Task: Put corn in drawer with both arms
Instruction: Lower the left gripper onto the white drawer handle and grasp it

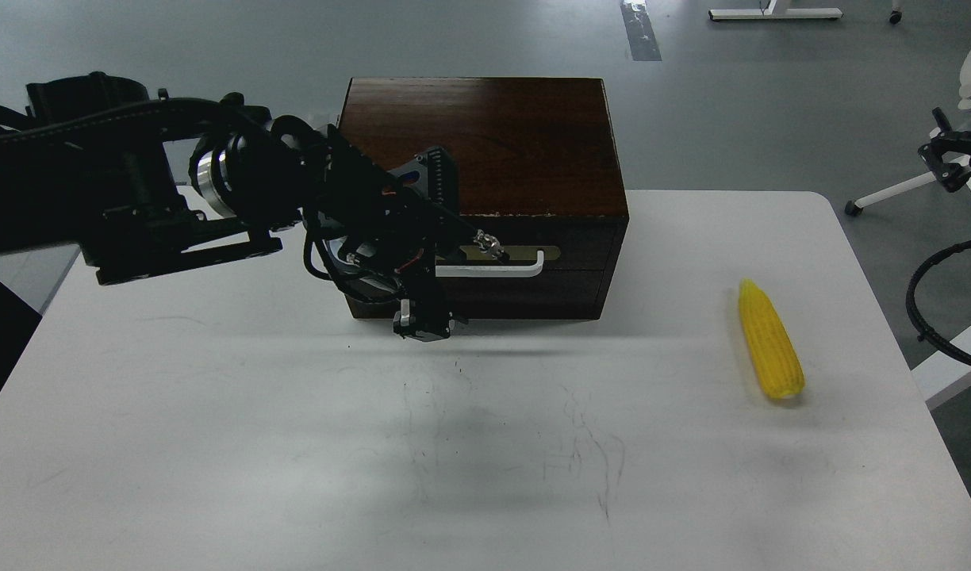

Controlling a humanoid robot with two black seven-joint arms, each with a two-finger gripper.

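Note:
A seam (575,270) runs across the front of the box next to the white bar handle. Only the drawer (583,242) above that seam will come straight out when I pull.
The corn (769,341) lies bare on the white table (216,444) at the right, pointed end away from me. The dark brown box (493,135) stands at the back middle. Its drawer (589,242) looks pushed in, with the white bar handle (525,268) on its beige plate. My left gripper (458,284) is open at the handle's left end, one finger (492,244) over the plate and the other (422,323) below the box front. It holds nothing. A small dark pronged part at the right edge looks like my right gripper (947,155), off the table and too small to read.
A looped black cable (926,305) hangs beside the table's right edge. White furniture legs (890,190) stand on the grey floor beyond the table. The box sits close to the table's far edge.

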